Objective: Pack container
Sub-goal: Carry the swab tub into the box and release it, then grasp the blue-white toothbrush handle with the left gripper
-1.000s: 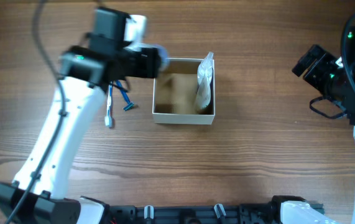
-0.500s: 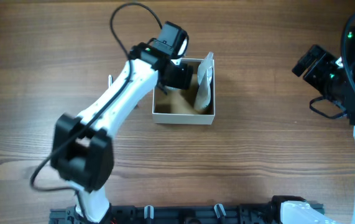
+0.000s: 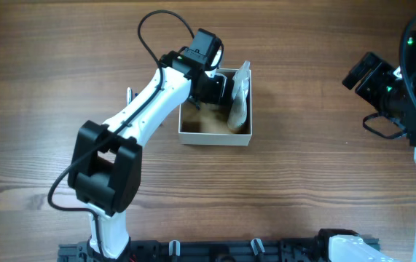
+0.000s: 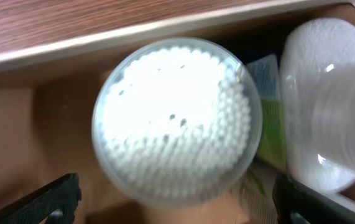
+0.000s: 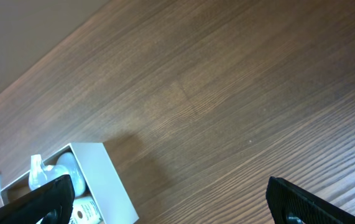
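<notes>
My left gripper is open and clear of the jar (image 4: pixel 177 121) inside the container, so I should keep moving to the thin item (image 3: pixel 129 95) outside until my fingers straddle it.
The container (image 3: pixel 215 137) is a square white-walled box with a tan inside, at the table's middle. A clear plastic pouch (image 3: pixel 240 94) stands in its right side. My left gripper (image 3: pixel 217 86) is over the box's back left part, open. In the left wrist view a round clear jar of white cotton swabs (image 4: pixel 177 118) lies inside the box rim (image 4: pixel 102 40), just beyond my open left gripper (image 4: pixel 180 202), and is not gripped. A clear bottle (image 4: pixel 332 106) and a green-labelled item (image 4: pixel 270 118) lie beside the jar. My right gripper (image 3: pixel 360 73) is open and empty, far right.
A small thin item (image 3: pixel 129 93) lies on the wood left of the box, mostly hidden by my left arm. The right wrist view shows bare wood under my right gripper (image 5: pixel 171 202) and the box corner (image 5: pixel 112 180) at lower left.
My left arm has swung right from beside the box to over its back left part. The right arm has not moved.
</notes>
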Tool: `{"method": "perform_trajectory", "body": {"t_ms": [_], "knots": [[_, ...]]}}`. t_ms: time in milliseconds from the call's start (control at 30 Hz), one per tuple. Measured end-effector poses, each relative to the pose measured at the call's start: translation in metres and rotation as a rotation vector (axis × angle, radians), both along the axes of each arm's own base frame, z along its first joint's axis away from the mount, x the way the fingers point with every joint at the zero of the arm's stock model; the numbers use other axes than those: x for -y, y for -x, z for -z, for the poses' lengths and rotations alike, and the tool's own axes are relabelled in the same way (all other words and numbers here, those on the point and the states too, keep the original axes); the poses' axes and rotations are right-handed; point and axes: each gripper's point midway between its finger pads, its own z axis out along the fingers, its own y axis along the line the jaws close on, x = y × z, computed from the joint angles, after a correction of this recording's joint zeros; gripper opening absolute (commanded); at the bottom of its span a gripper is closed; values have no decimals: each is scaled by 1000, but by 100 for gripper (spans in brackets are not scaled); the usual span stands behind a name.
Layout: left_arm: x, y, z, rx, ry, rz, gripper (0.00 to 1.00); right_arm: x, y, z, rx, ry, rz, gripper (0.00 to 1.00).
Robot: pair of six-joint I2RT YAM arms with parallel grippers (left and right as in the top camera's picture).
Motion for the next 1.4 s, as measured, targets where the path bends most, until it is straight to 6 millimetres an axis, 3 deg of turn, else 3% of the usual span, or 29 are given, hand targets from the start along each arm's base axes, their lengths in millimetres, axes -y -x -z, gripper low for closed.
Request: {"method": "perform_trajectory", "body": {"t_ms": [167,300,433,533,667,733,800,933,1000,1167,1400], "knots": [[-21,1,-30,21,11,-40,99,0,0,0,0,0,0,100],[-52,3,-76,80,38,-102,99,0,0,0,0,0,0,100],[-105,7,-117,135,28,-216,100,0,0,0,0,0,0,100],[-151,12,-124,116,-12,-320,100,0,0,0,0,0,0,100],[-205,18,-101,16,-67,-452,99,0,0,0,0,0,0,100],[-219,22,-81,-42,-86,-485,94,0,0,0,0,0,0,100],[-229,27,-48,-126,-113,-494,88,0,0,0,0,0,0,100],[-234,39,8,-282,-151,-481,72,0,0,0,0,0,0,100],[-234,40,28,-322,-164,-462,69,0,0,0,0,0,0,100],[-234,31,45,-322,-166,-450,57,0,0,0,0,0,0,100],[-234,25,68,-338,-170,-444,56,0,0,0,0,0,0,100]]}}
